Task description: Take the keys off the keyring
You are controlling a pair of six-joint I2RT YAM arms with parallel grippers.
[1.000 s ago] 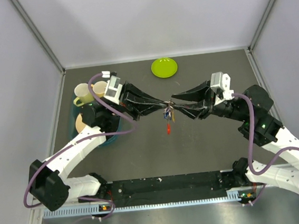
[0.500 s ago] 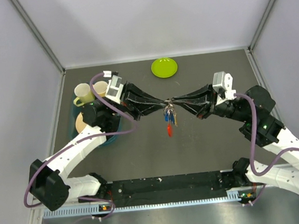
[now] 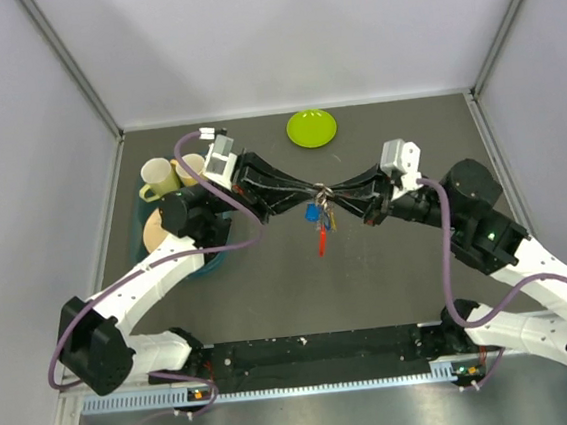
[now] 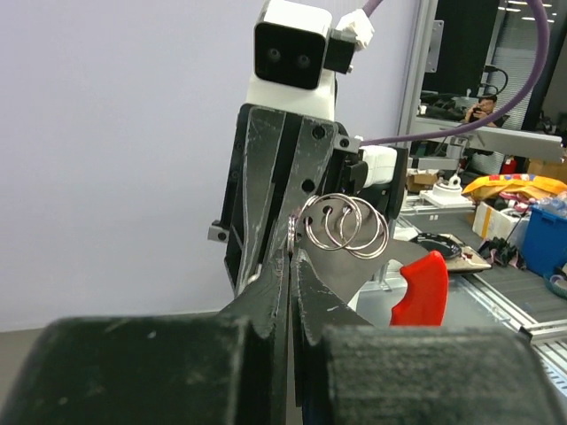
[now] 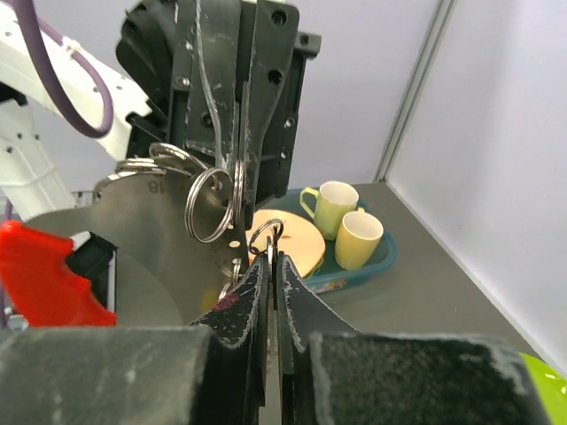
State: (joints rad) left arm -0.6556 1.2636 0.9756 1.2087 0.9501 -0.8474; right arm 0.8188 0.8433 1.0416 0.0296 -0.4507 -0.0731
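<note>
The key's small ring [image 5: 267, 235] is clear of the rings in the robot's left gripper, so the right gripper goes on carrying the key away until it gets to open table [image 3: 413, 244].
The keyring [image 4: 345, 226] is a cluster of linked silver wire rings held in the air between both grippers. My left gripper [image 4: 291, 252] [image 3: 311, 189] is shut on one ring, seen edge-on. My right gripper [image 5: 273, 257] [image 3: 335, 188] faces it tip to tip. It is shut on a thin silver key seen edge-on, with a small ring [image 5: 266, 236] through its top. The keys [image 3: 319, 219] hang below the tips: a blue one [image 3: 311, 213] and an elongated red one [image 3: 320, 241]. The red head also shows in both wrist views [image 4: 421, 288] [image 5: 44, 274].
A lime-green dish [image 3: 312, 127] lies at the back of the table. At the left, a teal tray [image 3: 206, 267] holds two pale yellow cups [image 3: 158, 176] [image 3: 191, 167] and an orange plate [image 3: 151, 233], partly under my left arm. Grey walls close in the sides.
My right gripper went from open to shut on the key bunch and moved left toward the left gripper. The left gripper stayed shut and shifted slightly.
</note>
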